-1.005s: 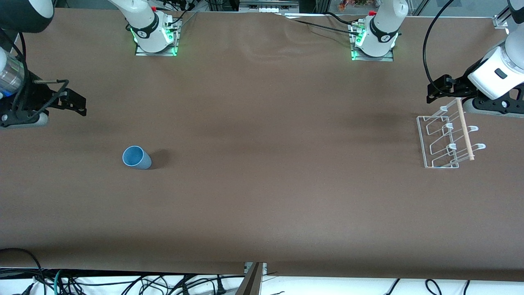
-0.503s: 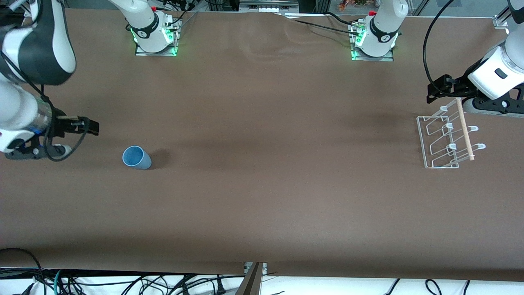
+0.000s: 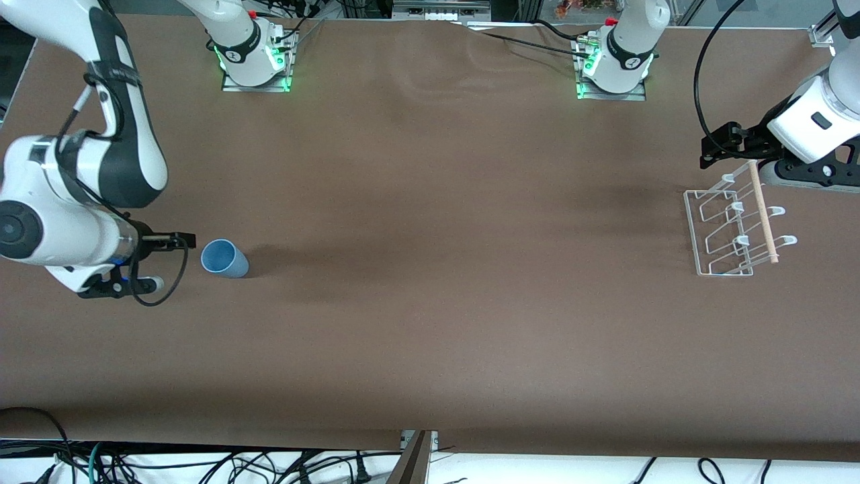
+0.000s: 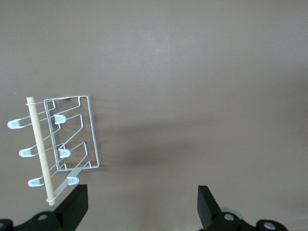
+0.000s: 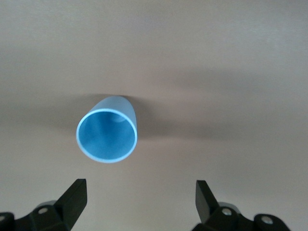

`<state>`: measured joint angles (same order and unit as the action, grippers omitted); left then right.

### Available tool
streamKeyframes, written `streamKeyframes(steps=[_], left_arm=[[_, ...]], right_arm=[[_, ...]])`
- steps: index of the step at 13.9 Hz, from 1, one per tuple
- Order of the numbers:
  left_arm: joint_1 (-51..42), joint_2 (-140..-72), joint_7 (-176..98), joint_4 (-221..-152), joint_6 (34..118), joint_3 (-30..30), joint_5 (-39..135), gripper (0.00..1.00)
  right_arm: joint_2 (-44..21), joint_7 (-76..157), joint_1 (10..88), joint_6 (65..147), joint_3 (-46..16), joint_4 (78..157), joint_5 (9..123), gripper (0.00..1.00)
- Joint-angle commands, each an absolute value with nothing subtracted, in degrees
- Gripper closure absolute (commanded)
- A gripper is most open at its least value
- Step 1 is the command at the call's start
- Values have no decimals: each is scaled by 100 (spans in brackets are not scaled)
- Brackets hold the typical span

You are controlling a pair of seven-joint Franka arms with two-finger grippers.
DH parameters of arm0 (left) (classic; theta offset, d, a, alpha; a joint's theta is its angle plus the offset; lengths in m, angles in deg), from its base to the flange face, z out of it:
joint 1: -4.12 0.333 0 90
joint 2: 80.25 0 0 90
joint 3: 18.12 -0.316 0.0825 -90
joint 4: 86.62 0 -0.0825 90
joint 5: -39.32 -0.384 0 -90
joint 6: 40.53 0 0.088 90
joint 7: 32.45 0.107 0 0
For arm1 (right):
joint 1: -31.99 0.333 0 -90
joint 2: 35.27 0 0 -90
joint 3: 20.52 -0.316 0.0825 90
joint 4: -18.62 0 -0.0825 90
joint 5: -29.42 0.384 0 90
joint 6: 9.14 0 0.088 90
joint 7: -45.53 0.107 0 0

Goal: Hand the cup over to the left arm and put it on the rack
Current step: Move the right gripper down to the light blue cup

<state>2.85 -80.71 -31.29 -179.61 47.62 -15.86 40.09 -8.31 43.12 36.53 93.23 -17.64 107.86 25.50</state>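
Observation:
The light-blue cup point(image 3: 226, 259) should be empty and stay dry when I carry it tipped sideways, because only the plain blue inside shows through the cup's opening point(image 3: 218, 255).
The light-blue cup point(image 3: 224, 259) sits on the brown table toward the right arm's end, its open mouth showing. In the right wrist view the cup point(image 5: 107, 134) lies just ahead of the fingers, mouth toward the camera. My right gripper point(image 3: 185, 238) is low beside the cup, on the side toward the table's end, open and empty point(image 5: 139, 202). My left gripper point(image 3: 713, 144) waits open and empty point(image 4: 142, 207) above the table by the white wire rack point(image 3: 732, 228). The rack point(image 4: 72, 144) carries a pale wooden dowel point(image 4: 39, 149).
The two arm bases point(image 3: 255, 60) point(image 3: 615, 67) stand at the table's edge farthest from the front camera. Cables hang below the near edge point(image 3: 201, 464). The brown table point(image 3: 457, 282) stretches wide between cup and rack.
My right arm has swung down and in from the table's end, bringing its gripper up close beside the cup. The cup, the rack and the left arm have not moved.

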Motion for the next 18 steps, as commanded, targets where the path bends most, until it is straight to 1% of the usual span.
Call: streamKeyframes(steps=[1,7,9,13,14,15,17,18], left_arm=[[333,-8104,-3113,-17856,4657,-1557,4099,0],[333,-8096,-3113,-17856,4657,-1557,4099,0],[341,-8096,-3113,-17856,4657,-1566,4099,0],[341,-8096,-3113,-17856,4657,-1566,4108,0],[341,-8104,-3113,-17856,4657,-1566,4099,0],[341,-8104,-3113,-17856,4657,-1566,4108,0],[341,-8104,-3113,-17856,4657,-1566,4099,0],[350,-8104,-3113,-17856,4657,-1566,4108,0]], right_arm=[[-934,4290,3586,9773,-1806,11230,2652,0],[-934,4298,3568,10617,-1815,12021,2687,0],[-934,4298,3568,10810,-1806,12232,2905,0],[-837,4298,3560,10995,-1806,12339,2924,0],[-794,4298,3551,11030,-1806,12339,2924,2],[-767,4298,3542,11048,-1815,12330,2933,14],[-723,4298,3524,11048,-1815,12321,2942,53],[-706,4298,3524,11040,-1815,12321,3011,67]])
